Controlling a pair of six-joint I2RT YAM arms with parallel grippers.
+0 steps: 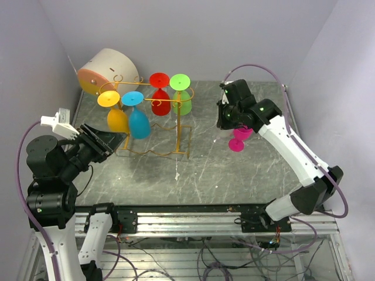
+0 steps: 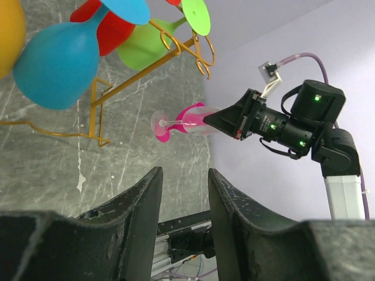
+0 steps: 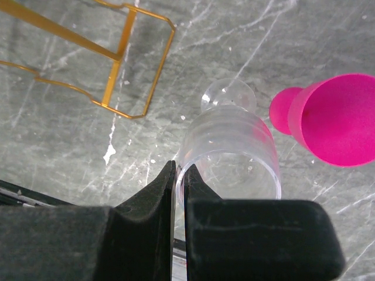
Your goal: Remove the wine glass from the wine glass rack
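My right gripper goes on lowering the clear wine glass upright [image 3: 231, 146], with its foot over free marble next to the pink wine glass, until the foot stands, before it lets go.
The gold wire wine glass rack [image 1: 153, 136] stands at the back left of the table. Yellow [image 1: 116, 117], blue [image 1: 138, 120], red [image 1: 160, 99] and green [image 1: 182, 99] wine glasses hang from it upside down. My right gripper [image 3: 180, 167] is shut on the rim of a clear wine glass [image 3: 234, 146], off the rack and low over the table. I cannot tell whether its foot touches the table. A pink wine glass [image 3: 340, 120] stands upright just beside it. My left gripper [image 2: 184, 172] is open and empty, left of the rack near the yellow glass.
A white-and-orange drum [image 1: 108, 70] lies behind the rack in the back left corner. Walls close the table on the left, back and right. The right arm [image 1: 293, 152] reaches over the right half of the marble tabletop [image 1: 211, 175].
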